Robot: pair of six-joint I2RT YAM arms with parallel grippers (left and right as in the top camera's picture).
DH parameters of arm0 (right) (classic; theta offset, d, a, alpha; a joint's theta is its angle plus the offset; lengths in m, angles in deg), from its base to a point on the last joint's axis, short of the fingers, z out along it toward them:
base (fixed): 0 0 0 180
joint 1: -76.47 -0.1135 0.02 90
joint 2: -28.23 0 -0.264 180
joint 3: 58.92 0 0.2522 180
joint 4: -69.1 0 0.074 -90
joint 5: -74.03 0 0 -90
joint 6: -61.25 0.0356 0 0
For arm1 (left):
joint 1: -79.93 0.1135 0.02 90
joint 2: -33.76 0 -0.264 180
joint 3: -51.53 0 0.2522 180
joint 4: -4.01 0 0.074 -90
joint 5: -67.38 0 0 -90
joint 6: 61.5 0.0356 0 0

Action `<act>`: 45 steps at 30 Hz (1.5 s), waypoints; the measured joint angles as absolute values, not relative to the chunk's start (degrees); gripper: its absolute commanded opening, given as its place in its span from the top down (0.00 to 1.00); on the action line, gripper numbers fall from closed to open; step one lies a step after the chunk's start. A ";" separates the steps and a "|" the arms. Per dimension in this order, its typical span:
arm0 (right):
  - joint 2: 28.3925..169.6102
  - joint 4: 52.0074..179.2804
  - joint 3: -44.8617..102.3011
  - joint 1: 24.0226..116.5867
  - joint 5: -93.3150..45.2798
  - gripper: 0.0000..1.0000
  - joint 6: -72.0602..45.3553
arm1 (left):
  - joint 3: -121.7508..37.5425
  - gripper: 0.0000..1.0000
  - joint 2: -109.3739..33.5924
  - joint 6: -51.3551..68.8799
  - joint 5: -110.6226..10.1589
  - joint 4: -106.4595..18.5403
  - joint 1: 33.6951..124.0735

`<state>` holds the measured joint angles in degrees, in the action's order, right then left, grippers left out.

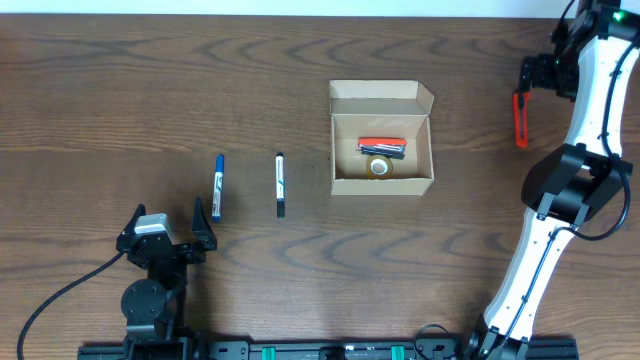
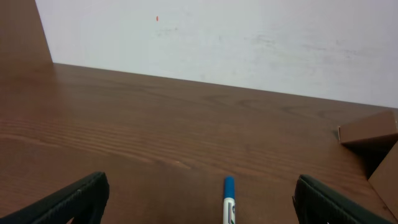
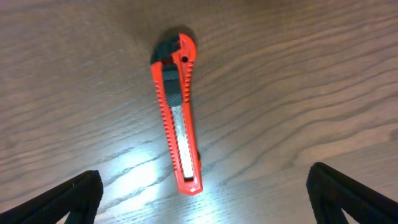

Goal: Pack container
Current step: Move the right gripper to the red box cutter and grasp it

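Observation:
I should keep lowering my right gripper, as the red utility knife (image 1: 521,122) lies lengthwise between its open fingers, until the fingers are on either side of the knife's red body (image 3: 180,134), and then close it.
The container is a tan cardboard box (image 1: 381,184) at the table's middle, its flap lid open at the back. Inside lie a red-and-black cutter (image 1: 382,146) and a tape roll (image 1: 379,166). A blue pen (image 1: 217,186) and a black pen (image 1: 280,184) lie to its left. My left gripper (image 1: 168,224) is open and empty just in front of the blue pen (image 2: 229,199); the left wrist view shows its jaws (image 2: 199,208) wide apart. My right gripper (image 1: 538,72) hovers open over a red utility knife (image 1: 520,120). In the right wrist view the knife (image 3: 177,112) lies between the jaws (image 3: 205,199).
The box's corner (image 2: 372,132) shows at the right of the left wrist view. A white wall (image 2: 236,43) stands behind the table. The right arm's white links (image 1: 560,190) run along the table's right side.

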<state>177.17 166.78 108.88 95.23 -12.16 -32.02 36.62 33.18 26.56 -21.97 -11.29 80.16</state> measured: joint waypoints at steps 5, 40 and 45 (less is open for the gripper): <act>177.85 166.69 108.88 95.63 -12.90 0.03 -31.87 | 36.62 0.05 33.18 26.56 -21.97 -11.29 80.16; 177.85 160.37 94.17 95.63 -18.13 0.01 -36.74 | 36.62 0.05 33.18 26.56 -21.97 -11.29 80.16; 177.85 159.43 91.98 95.63 -17.67 0.01 -36.96 | 36.62 0.05 33.18 26.56 -21.97 -11.29 80.16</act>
<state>177.85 159.43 91.98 95.63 -17.67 -36.96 36.62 33.18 26.56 -21.97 -11.29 80.16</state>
